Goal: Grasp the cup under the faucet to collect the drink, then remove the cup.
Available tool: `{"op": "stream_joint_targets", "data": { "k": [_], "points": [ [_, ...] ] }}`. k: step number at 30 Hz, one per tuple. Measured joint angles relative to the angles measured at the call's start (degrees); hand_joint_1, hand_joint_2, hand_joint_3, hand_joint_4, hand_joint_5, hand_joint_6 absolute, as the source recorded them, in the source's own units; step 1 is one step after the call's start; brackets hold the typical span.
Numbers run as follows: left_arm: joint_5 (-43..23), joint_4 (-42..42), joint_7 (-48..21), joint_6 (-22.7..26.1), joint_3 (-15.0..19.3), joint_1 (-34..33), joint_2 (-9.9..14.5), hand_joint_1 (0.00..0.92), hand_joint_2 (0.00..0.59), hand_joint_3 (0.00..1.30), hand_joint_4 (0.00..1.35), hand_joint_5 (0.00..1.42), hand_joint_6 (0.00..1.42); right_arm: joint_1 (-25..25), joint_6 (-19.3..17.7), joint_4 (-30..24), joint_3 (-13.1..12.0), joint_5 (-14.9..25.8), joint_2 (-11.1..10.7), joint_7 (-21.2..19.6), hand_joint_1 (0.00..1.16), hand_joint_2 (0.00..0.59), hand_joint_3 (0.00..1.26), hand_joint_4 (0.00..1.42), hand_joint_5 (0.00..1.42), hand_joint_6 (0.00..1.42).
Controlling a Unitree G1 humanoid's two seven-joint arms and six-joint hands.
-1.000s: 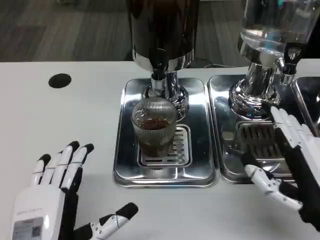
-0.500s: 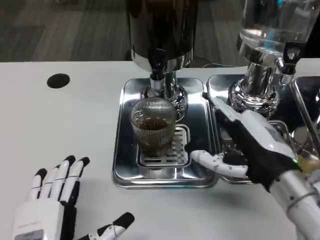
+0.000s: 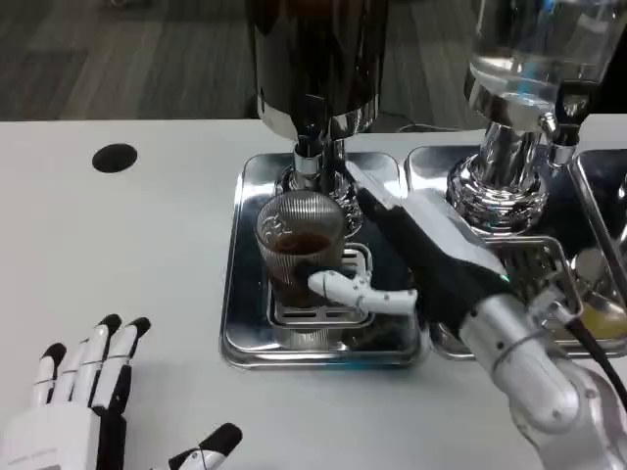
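The dark drink (image 3: 300,243) is well below the cup's rim (image 3: 297,194), so it will move but stay inside when I carry the cup off the tray.
A ribbed glass cup (image 3: 299,245) half full of dark drink stands on the grate of the steel drip tray (image 3: 245,294), right under the faucet (image 3: 310,137) of the dark dispenser (image 3: 315,54). My right hand (image 3: 411,250) reaches in from the right, its thumb at the cup's near side and its fingers running behind the cup's right side. The fingers are spread and have not closed around the glass. My left hand (image 3: 83,406) lies at the bottom left of the table, fingers apart and holding nothing.
A second dispenser (image 3: 534,59) with clear liquid stands on its own steel tray (image 3: 431,166) to the right, close behind my right forearm. A black round hole (image 3: 116,158) sits in the white table at the far left.
My right hand has swept leftward from the right tray to the cup, its thumb now touching the glass. My left hand has drawn back toward the bottom edge. The cup has not moved.
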Motion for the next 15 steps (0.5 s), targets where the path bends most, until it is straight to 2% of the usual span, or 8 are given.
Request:
{"op": "stream_joint_targets", "data": {
  "k": [3, 7, 15],
  "points": [
    [-1.0, -0.7, 0.0, -0.2, 0.8, 1.0, 0.1, 0.0, 0.086, 0.28, 0.0, 0.14, 0.06, -1.1, 0.1, 2.2, -0.4, 1.2, 1.4, -1.0, 0.46, 0.183, 0.0, 0.0, 0.0, 0.0],
    [-1.1, -1.9, 0.0, -0.2, 1.5, 1.4, 0.3, 0.0, 0.106, 0.34, 0.0, 0.14, 0.06, -2.4, 0.2, 4.3, -0.5, 1.5, 1.8, -1.6, 0.46, 0.18, 0.0, 0.0, 0.0, 0.0],
    [0.5, -4.2, -0.9, 1.5, 1.6, 2.0, 1.0, 0.0, 0.11, 0.41, 0.0, 0.15, 0.06, -4.2, 0.2, 7.5, 0.0, 2.1, 2.8, -1.9, 0.49, 0.172, 0.0, 0.0, 0.0, 0.0]
  ]
}}
